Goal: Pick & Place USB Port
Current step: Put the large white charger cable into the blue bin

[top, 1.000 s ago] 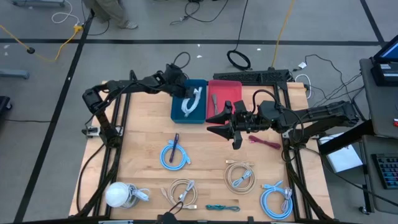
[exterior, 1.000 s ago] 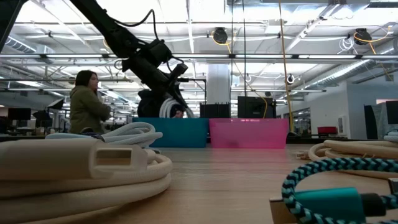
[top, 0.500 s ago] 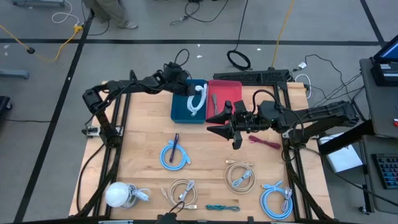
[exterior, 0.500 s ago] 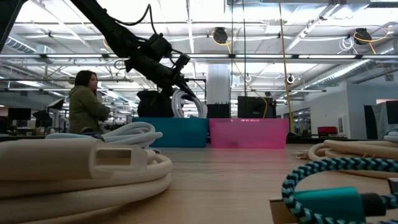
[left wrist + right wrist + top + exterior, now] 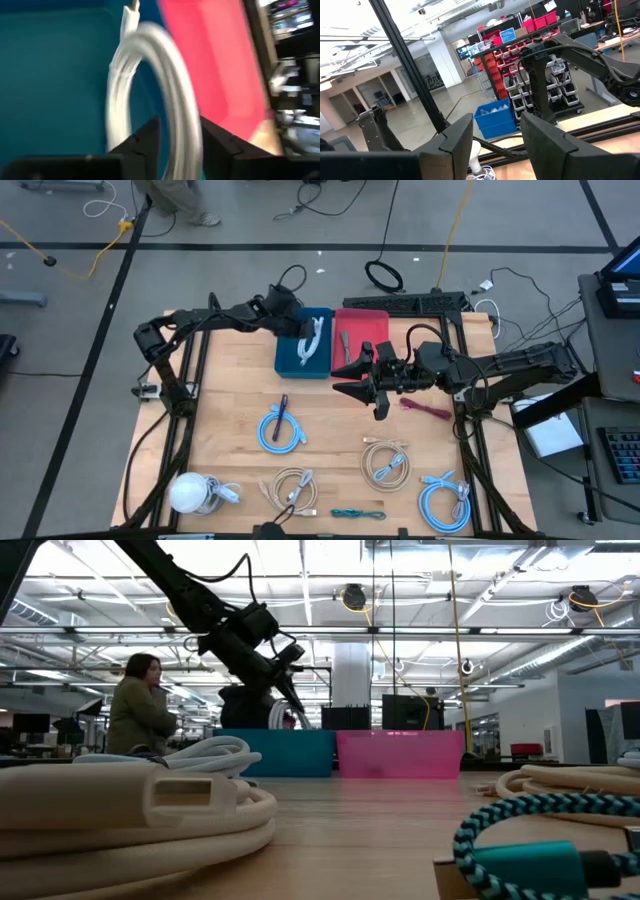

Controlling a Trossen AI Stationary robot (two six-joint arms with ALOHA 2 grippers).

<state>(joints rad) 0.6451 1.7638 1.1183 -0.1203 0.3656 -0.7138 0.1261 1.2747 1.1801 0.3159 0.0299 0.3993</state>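
The white cable's coil (image 5: 312,340) is standing on edge between the left gripper's fingers, so the robot should close them, pinch the coil's strands of cable again and lay the coil flat on the blue bin's bottom (image 5: 289,358).
A coiled white USB cable (image 5: 308,340) sits inside the blue bin (image 5: 288,362) at the table's far side, next to the red bin (image 5: 362,326). My left gripper (image 5: 296,328) hangs over the blue bin, slanting down, with its fingers closed on the white cable. In the left wrist view the cable's loop (image 5: 175,75) passes between the fingers of my left gripper (image 5: 180,127), and its plug end (image 5: 131,7) points away. My right gripper (image 5: 352,378) waits open above the table's middle, holding nothing; in its own view my right gripper (image 5: 497,125) points out into the room. My left gripper's fingers (image 5: 147,137) press on either side of the white cable's loop (image 5: 187,115), coming at it slanting from above and from the table's left. The picture is blurred there. The coil's lower part is down in the blue bin.
Loose cables lie on the near half of the table: a light-blue coil (image 5: 281,430), beige coils (image 5: 386,463) (image 5: 293,485), another blue coil (image 5: 445,501), a teal cable (image 5: 357,513), a pink cable (image 5: 425,410) and a white bundle (image 5: 192,492). A person (image 5: 137,712) stands beyond the table.
My left gripper kept its fingers closed on the white cable above the blue bin. The coil now stands with its top above the blue bin's rim.
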